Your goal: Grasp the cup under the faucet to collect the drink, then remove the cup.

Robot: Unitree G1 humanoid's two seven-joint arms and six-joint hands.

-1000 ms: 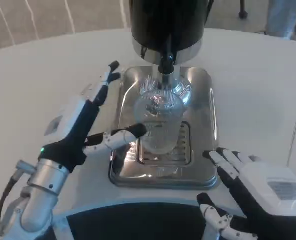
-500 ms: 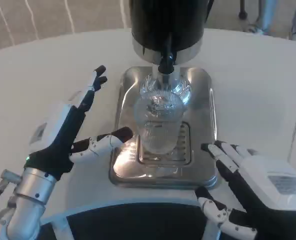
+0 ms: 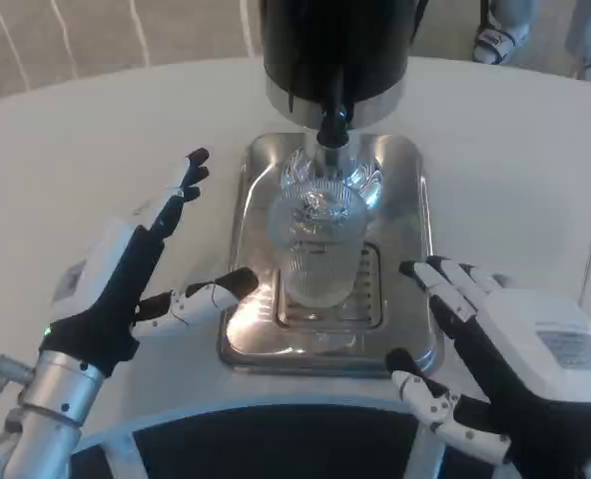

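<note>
The empty opening of the clear ribbed cup (image 3: 319, 249) is sitting directly below the nozzle (image 3: 332, 134), so the drink should run down into the cup when I open the black faucet.
A clear ribbed cup (image 3: 319, 251) stands upright on the steel drip tray (image 3: 403, 180), directly below the black faucet nozzle (image 3: 331, 128) of the dark dispenser (image 3: 333, 45). My left hand (image 3: 141, 267) hovers open to the left of the tray, fingers spread, its thumb tip near the tray's left edge and clear of the cup. My right hand (image 3: 490, 351) is open at the tray's front right corner, fingers pointing toward the cup without touching it.
The round white table (image 3: 96, 130) spreads around the tray. A dark curved edge of my body (image 3: 276, 439) lies along the near bottom. Someone's shoes (image 3: 500, 40) stand on the floor beyond the table's far right.
My left hand has drawn back to the left, its thumb leaving the cup's side. My right hand has crept forward toward the tray. The cup has stayed in place.
</note>
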